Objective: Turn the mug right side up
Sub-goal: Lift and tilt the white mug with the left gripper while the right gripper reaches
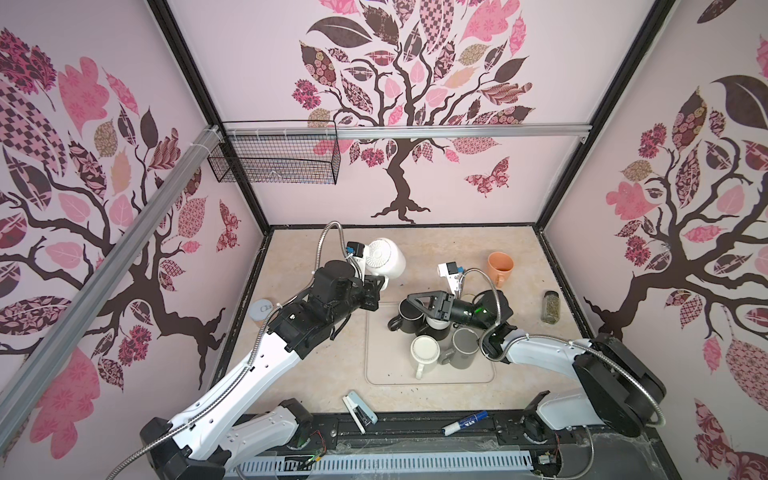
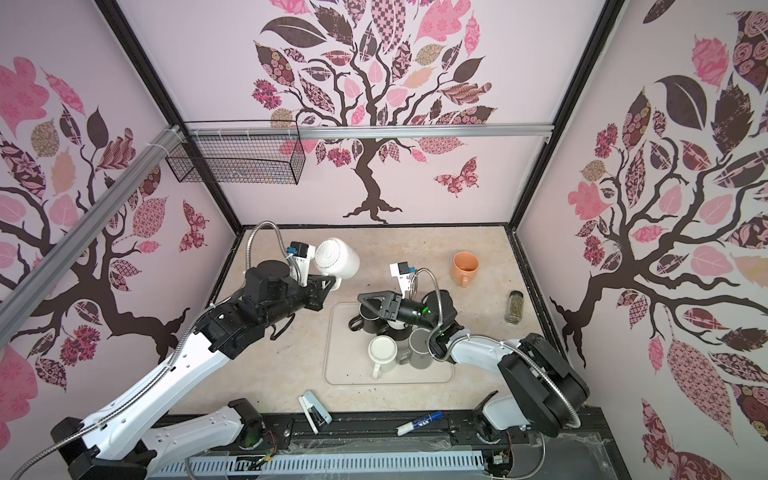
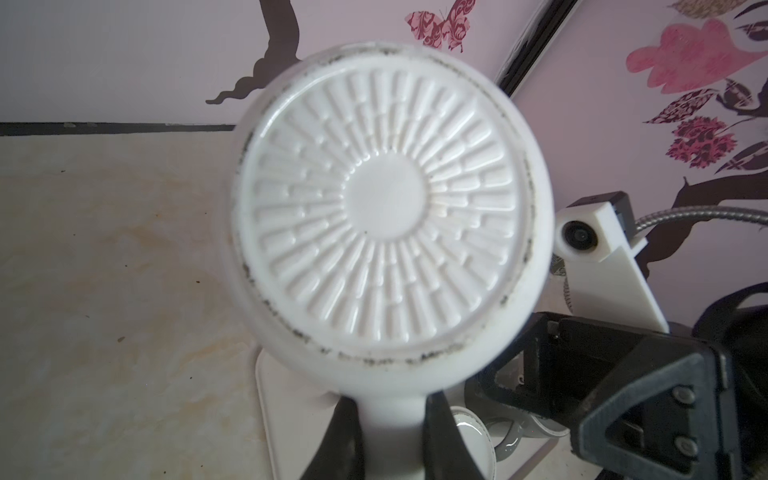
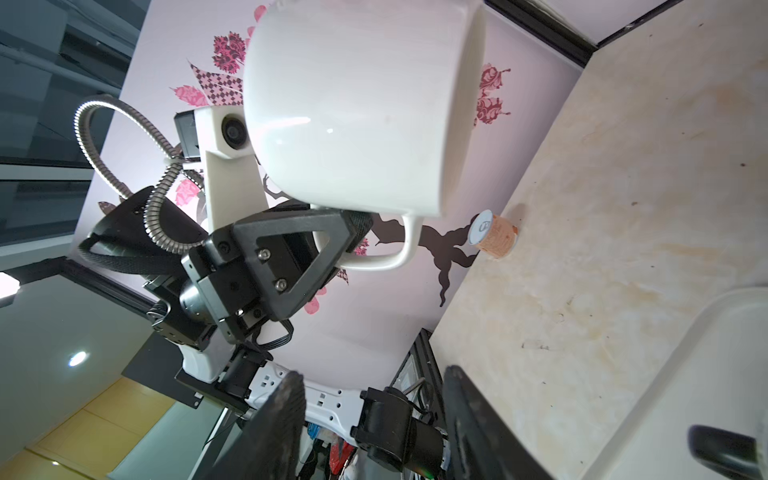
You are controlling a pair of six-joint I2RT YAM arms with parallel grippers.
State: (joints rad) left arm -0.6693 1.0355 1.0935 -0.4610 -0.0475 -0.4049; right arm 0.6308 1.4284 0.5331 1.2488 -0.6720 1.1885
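The handle's loose end (image 4: 411, 241) sticks out past my left gripper, so my right gripper should go next toward the white mug's handle (image 2: 336, 282) until its fingers close there.
A white mug (image 1: 384, 257) (image 2: 336, 257) hangs in the air above the table's back left part. It is tilted, with its ribbed base (image 3: 390, 208) facing up and its mouth facing down toward the table. My left gripper (image 1: 376, 286) (image 2: 328, 284) (image 3: 392, 411) is shut on the mug's handle. My right gripper (image 1: 415, 305) (image 2: 368, 303) (image 4: 372, 374) hovers open over the black mugs on the tray, with nothing between its fingers.
A beige tray (image 1: 378, 370) carries two black mugs (image 1: 409, 320), an upright white mug (image 1: 424, 349) and a grey mug (image 1: 464, 347). An orange mug (image 1: 500, 264) and a spice jar (image 1: 551, 306) stand at right, a lidded jar (image 1: 262, 309) at left. Stapler (image 1: 359, 409) and marker (image 1: 464, 423) lie in front.
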